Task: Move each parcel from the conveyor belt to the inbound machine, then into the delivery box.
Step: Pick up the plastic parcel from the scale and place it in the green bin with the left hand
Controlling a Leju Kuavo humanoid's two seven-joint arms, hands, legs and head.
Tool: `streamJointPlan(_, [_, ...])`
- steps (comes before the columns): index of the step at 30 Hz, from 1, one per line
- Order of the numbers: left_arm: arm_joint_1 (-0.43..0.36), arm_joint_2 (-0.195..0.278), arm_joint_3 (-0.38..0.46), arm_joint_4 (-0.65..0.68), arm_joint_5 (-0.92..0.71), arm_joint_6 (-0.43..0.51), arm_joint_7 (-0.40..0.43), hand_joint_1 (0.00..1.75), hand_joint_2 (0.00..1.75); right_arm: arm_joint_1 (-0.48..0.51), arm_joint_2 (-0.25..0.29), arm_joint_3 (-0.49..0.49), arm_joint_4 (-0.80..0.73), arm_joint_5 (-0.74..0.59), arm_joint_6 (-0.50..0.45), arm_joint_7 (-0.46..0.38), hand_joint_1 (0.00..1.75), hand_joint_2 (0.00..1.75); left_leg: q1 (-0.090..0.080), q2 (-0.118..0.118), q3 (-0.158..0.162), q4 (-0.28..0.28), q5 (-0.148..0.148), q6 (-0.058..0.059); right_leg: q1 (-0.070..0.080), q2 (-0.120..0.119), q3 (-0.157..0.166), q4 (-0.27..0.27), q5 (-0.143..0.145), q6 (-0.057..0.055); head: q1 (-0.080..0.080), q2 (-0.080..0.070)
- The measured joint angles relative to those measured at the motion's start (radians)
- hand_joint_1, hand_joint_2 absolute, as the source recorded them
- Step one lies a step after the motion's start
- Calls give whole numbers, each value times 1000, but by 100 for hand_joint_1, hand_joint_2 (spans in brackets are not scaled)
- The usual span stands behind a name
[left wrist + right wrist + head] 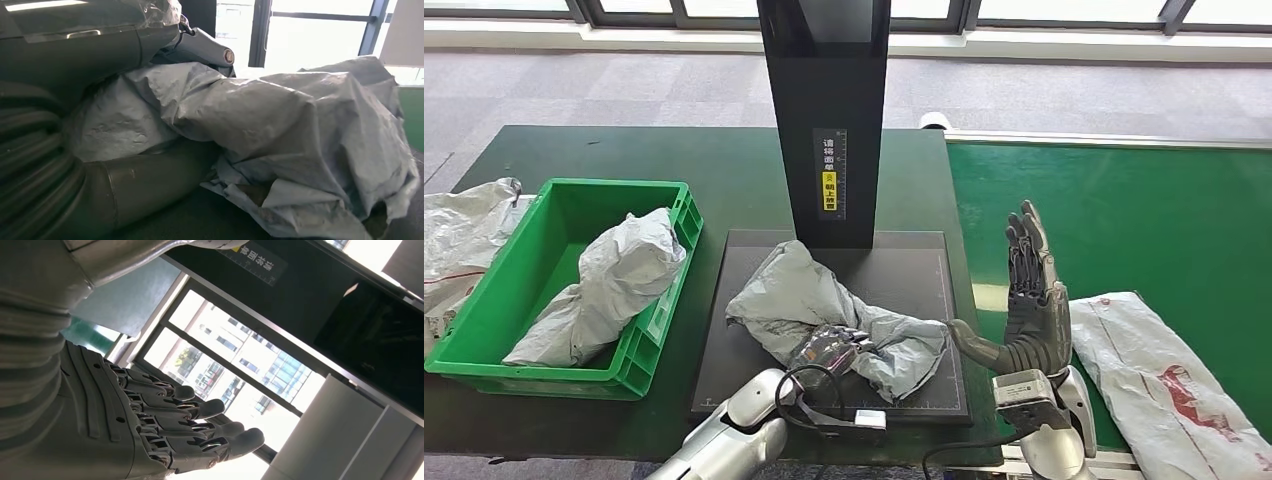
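The white parcel (1169,392) is spread out flat with a thin, slack end (1114,308), so it will gather into folds and dangle limply when the robot lifts it.
A crumpled grey parcel (799,295) lies on the black plate of the inbound machine (914,265). My left hand (829,350) grips its near side. In the left wrist view the parcel (280,135) sits between the thumb (140,185) and the fingers (200,47). My right hand (1029,290) is raised, open, fingers straight and pointing up, at the seam between the machine and the green conveyor belt (1124,210); it holds nothing (165,425). A white parcel with red print (1169,385) lies on the belt just right of that hand.
The green delivery box (484,320) stands left of the machine with a grey parcel (614,280) in it. A pale bag (459,240) lies beyond the box's left side. The machine's black post (829,120) rises behind the plate.
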Motion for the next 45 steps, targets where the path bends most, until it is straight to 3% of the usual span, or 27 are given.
streamJointPlan(31, [-7, -1, -2, 13, 0, 1, 0, 175, 175, 0, -2, 0, 0, 0, 0, 0, 0, 175, 0, 0, 0, 0, 0, 0, 0, 0, 0, 0, 0, 0, 0, 0])
streamJointPlan(34, [12, 0, 3, -9, 40, 35, -39, 175, 175, 0, -2, 1, -1, -2, -7, 0, 0, 175, 0, 0, -4, 0, -1, 0, 0, 0, 2, 0, 0, 0, 0, 0])
streamJointPlan(36, [103, 15, 42, -178, 192, 130, -166, 175, 175, 2, 3, 1, -7, 3, -13, 0, 0, 175, 0, 4, -6, 0, -2, -2, 0, 4, 0, 2, -1, -1, 0, 0])
streamJointPlan(39, [243, 28, 213, -684, 457, 237, -331, 175, 175, 7, 14, 1, -16, 25, -8, 0, 0, 175, 1, 9, -11, 2, 2, -2, 2, 7, -15, 4, 3, -3, 0, 0])
streamJointPlan(42, [270, 25, 372, -1049, 537, 253, -350, 175, 175, 7, 26, 1, -19, 32, 0, 0, 0, 175, 1, 8, -11, 0, 1, -4, 1, 6, -16, 5, 3, -4, 0, 0])
streamJointPlan(45, [312, 29, 450, -1258, 544, 252, -357, 175, 175, 6, 32, 1, -25, 32, 1, 0, 0, 175, 1, 6, -9, 0, 1, -4, 2, 4, -14, 5, 0, -5, 0, 0])
